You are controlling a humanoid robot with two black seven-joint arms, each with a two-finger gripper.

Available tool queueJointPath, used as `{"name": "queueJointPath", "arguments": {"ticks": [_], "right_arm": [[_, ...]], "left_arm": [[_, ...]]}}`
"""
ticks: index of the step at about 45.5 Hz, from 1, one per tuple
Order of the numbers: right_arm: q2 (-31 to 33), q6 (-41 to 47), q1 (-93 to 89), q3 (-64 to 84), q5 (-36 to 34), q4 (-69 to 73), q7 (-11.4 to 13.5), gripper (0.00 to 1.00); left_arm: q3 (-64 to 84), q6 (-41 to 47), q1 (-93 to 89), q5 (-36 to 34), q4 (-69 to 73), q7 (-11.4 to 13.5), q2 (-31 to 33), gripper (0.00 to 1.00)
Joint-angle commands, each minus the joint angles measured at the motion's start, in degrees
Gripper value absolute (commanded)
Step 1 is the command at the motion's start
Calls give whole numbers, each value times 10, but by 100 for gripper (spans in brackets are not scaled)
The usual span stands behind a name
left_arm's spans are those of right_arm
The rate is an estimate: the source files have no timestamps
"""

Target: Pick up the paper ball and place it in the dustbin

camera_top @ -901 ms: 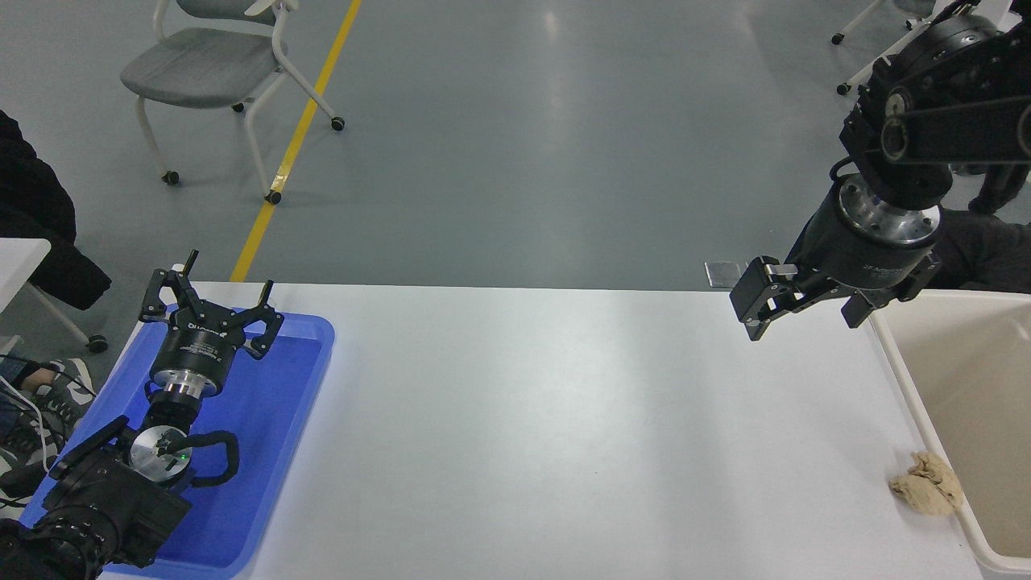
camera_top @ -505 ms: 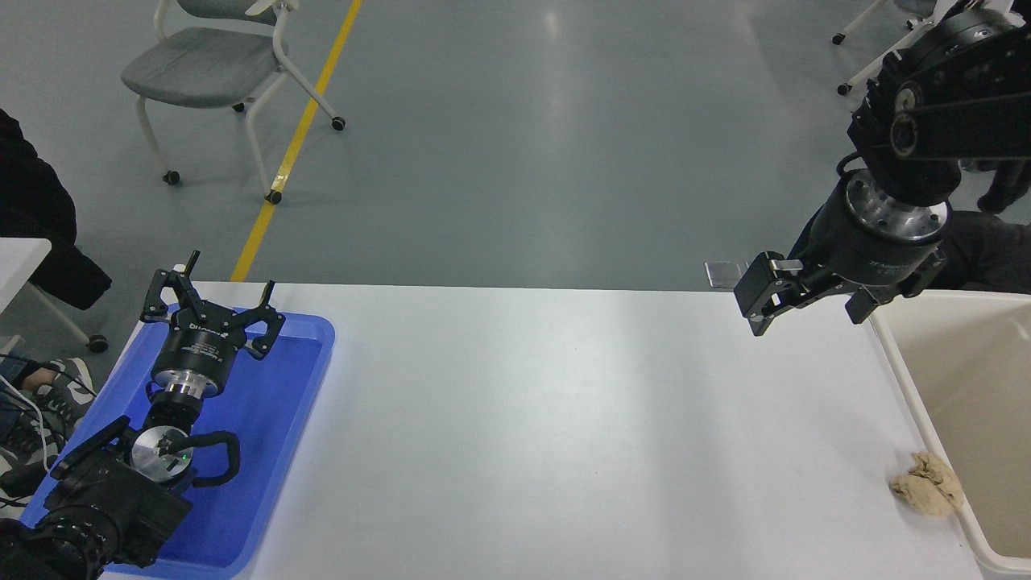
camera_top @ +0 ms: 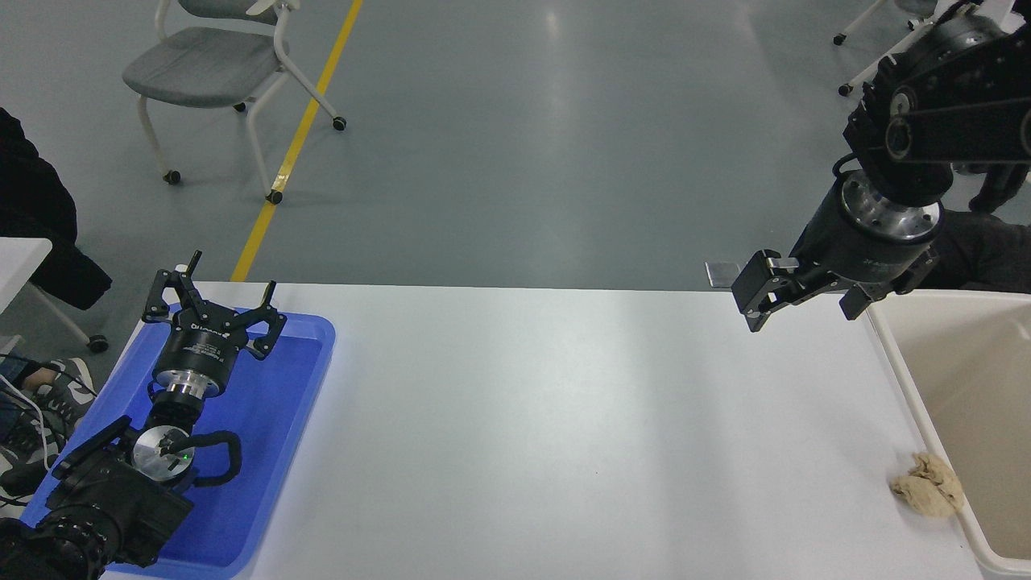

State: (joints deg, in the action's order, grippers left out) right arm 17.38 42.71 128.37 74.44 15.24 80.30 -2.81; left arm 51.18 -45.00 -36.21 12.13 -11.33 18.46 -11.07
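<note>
I expect the paper ball (camera_top: 928, 484) to come up whole, with its lobes together, when I lift it, because the crumpled lobes join at a creased middle (camera_top: 929, 478).
The paper ball (camera_top: 928, 484), a small tan crumpled wad, lies on the white table at the lower right, touching the outer wall of the dustbin. The dustbin (camera_top: 910, 379) is a cream rectangular bin along the right edge, its inside bare where visible. My right gripper (camera_top: 805, 310) hangs open in the air over the table's far right corner, well above and behind the ball, with nothing between its fingers. My left gripper (camera_top: 211, 302) is parked open over the blue tray at the lower left.
A shallow blue tray (camera_top: 298, 387) lies at the table's left end under the left arm. Beyond the far edge stand wheeled chairs (camera_top: 217, 72) on a grey floor. A person's dark sleeve (camera_top: 36, 217) shows at the left edge.
My right gripper has shifted only slightly, rising a little near the far right corner. The paper ball and the left arm have not moved.
</note>
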Motion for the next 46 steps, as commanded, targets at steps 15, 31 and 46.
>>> {"name": "queueJointPath", "arguments": {"ticks": [15, 31, 46], "right_arm": [[222, -78, -175, -52, 243, -73, 1, 100], [292, -117, -404, -209, 384, -176, 1, 100], [284, -152, -550, -315, 391, -274, 0, 100]], "left_arm": [[0, 0, 0, 0, 0, 0, 0, 100], [0, 0, 0, 0, 0, 0, 0, 100], [1, 0, 0, 0, 0, 0, 0, 100]]}}
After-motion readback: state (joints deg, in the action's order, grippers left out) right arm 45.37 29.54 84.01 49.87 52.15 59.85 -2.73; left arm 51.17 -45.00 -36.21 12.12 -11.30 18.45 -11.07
